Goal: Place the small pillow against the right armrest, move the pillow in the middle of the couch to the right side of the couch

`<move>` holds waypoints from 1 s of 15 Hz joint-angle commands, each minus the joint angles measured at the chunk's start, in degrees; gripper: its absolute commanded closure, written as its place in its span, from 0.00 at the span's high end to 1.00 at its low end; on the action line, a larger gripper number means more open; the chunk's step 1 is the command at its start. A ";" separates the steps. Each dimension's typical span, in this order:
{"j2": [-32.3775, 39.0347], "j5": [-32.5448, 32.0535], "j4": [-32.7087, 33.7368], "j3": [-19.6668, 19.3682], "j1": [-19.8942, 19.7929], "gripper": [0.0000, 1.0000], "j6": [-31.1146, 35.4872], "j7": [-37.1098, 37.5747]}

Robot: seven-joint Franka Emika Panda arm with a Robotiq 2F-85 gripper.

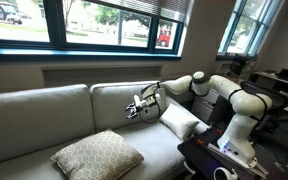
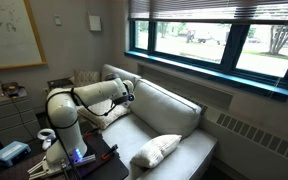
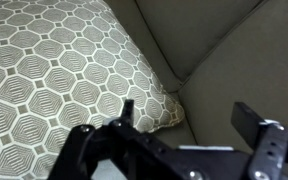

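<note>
The large tan pillow sits to one side while my open gripper faces the back cushion (image 3: 229, 75), so next I go lower and swing toward that pillow's near edge (image 1: 127, 144).
The large tan lattice-patterned pillow (image 1: 98, 155) lies flat on the seat of the grey-beige couch (image 1: 44, 110), near its middle front. It also shows in an exterior view (image 2: 156, 150) and fills the upper left of the wrist view (image 3: 54, 70). The small cream pillow (image 1: 180, 122) leans at the couch's end by the robot, under the arm (image 2: 110, 113). The armrest there shows clearly in an exterior view. My gripper (image 1: 136, 108) hovers in front of the back cushion, above the seat between the two pillows. It is open and empty (image 3: 189, 125).
The robot base stands on a dark table (image 1: 209, 158) at the couch's end, with a blue device (image 2: 9, 152) on it. Windows run behind the couch (image 1: 104, 25). Office desks and chairs (image 1: 279, 90) stand beyond the robot.
</note>
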 commanded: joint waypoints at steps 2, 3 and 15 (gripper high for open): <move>0.19 7.39 2.96 1.04 -2.18 1.00 -12.63 -4.97; 1.78 7.42 4.37 1.12 -2.32 1.00 -16.04 -4.97; -0.20 59.11 17.80 -19.36 12.78 1.00 -22.90 -16.08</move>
